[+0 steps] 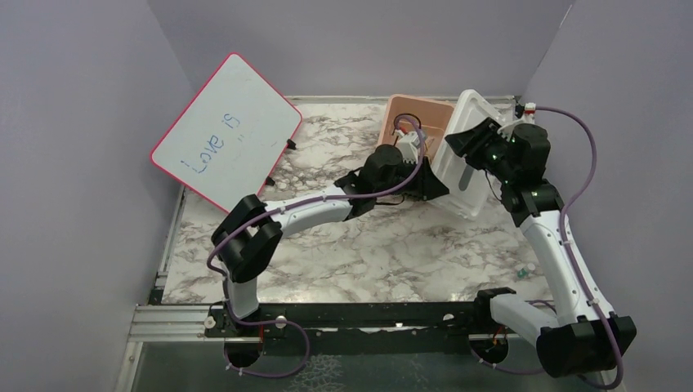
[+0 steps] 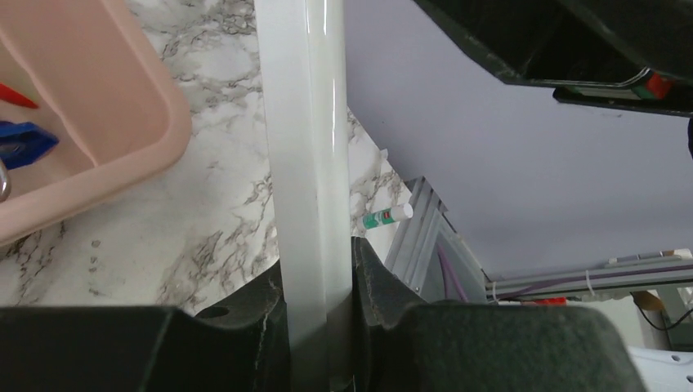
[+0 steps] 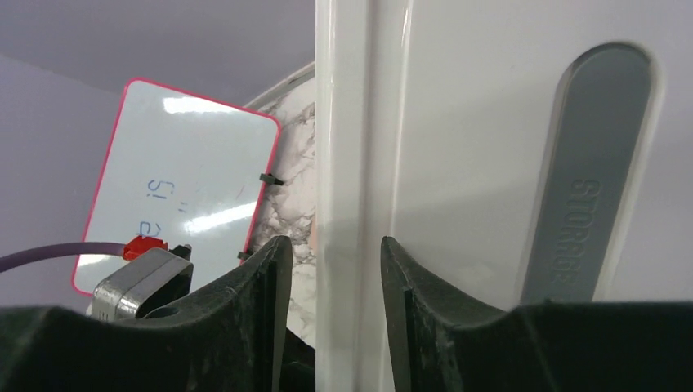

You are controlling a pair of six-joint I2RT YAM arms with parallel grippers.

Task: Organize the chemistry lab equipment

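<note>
The white lid (image 1: 466, 175) stands tilted on edge by the pink tub, so next my left gripper swings it back over the tub's opening (image 1: 426, 114) and sets it down flat.
The pink tub (image 1: 417, 114) stands at the back centre; my left gripper's camera cable loops in front of it. The left wrist view shows a blue piece (image 2: 20, 143) and a red tip (image 2: 16, 95) in the tub (image 2: 98, 122). My left gripper (image 1: 425, 181) is shut on the lower edge of the white lid (image 1: 466, 163), which stands tilted on edge beside the tub. My right gripper (image 1: 459, 143) straddles the lid's upper rim (image 3: 351, 163), open, with a gap at one finger. A tiny vial lies by the right arm.
The pink-rimmed whiteboard (image 1: 229, 131) leans at the back left and also shows in the right wrist view (image 3: 176, 180). A small green-labelled vial (image 2: 388, 216) lies on the marble table (image 1: 368, 253) beyond the lid. Purple walls close in the sides and back.
</note>
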